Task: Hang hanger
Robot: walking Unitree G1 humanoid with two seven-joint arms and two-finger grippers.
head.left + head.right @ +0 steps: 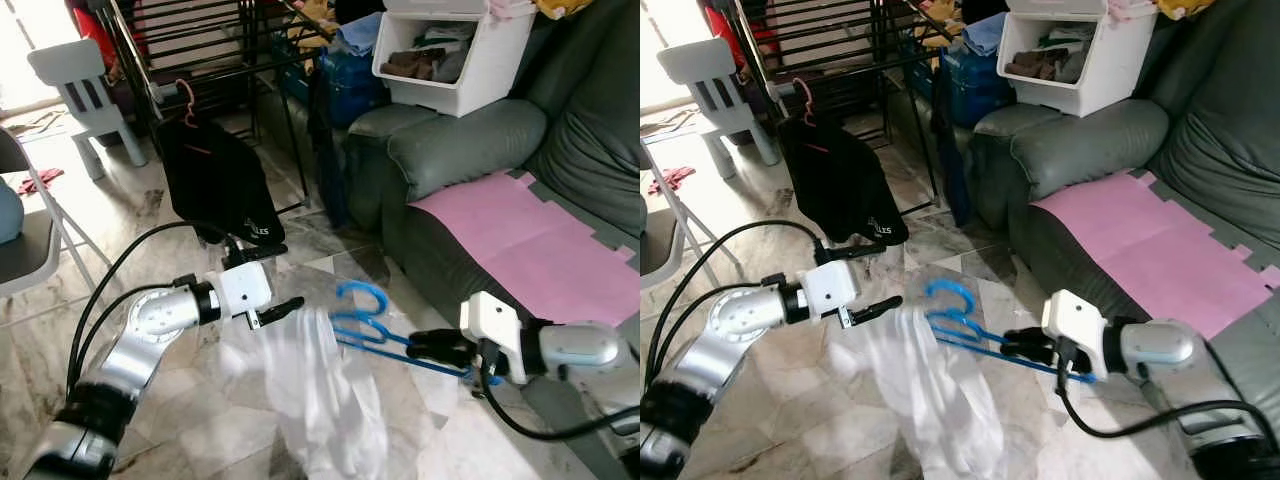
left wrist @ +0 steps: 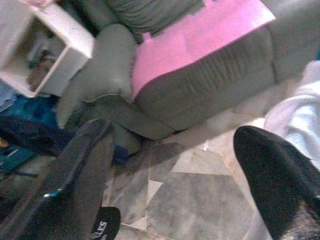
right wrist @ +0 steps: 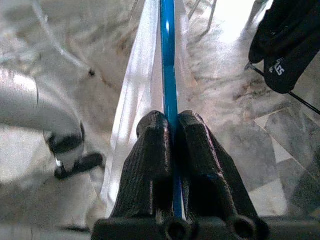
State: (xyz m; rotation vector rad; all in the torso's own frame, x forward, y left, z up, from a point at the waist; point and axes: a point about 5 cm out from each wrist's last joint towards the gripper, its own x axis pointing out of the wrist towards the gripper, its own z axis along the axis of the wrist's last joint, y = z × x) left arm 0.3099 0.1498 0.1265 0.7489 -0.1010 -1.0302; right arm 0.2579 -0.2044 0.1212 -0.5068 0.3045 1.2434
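The white garment sags in bunched folds (image 1: 325,395) next to the blue hanger's bare bar, so the garment's top edge (image 1: 316,318) will stretch wide when I pull it sideways.
A blue hanger (image 1: 362,298) carries a white garment (image 1: 320,390) that droops toward the marble floor. My right gripper (image 1: 415,345) is shut on the hanger's lower bar; in the right wrist view the blue hanger bar (image 3: 167,60) runs out from between the closed fingers (image 3: 152,145). My left gripper (image 1: 290,275) stands open at the garment's upper left edge, one finger touching the cloth. The left wrist view shows its fingers (image 2: 80,165) wide apart, the white garment (image 2: 295,115) beside one of them. Behind stands a black drying rack (image 1: 200,40).
A black garment (image 1: 215,180) hangs from the rack on a pink hanger (image 1: 185,95). A grey sofa (image 1: 450,150) with a pink sheet (image 1: 510,240) and a white bin (image 1: 450,60) is on the right. A small white chair (image 1: 85,90) and a folding chair (image 1: 30,240) stand left.
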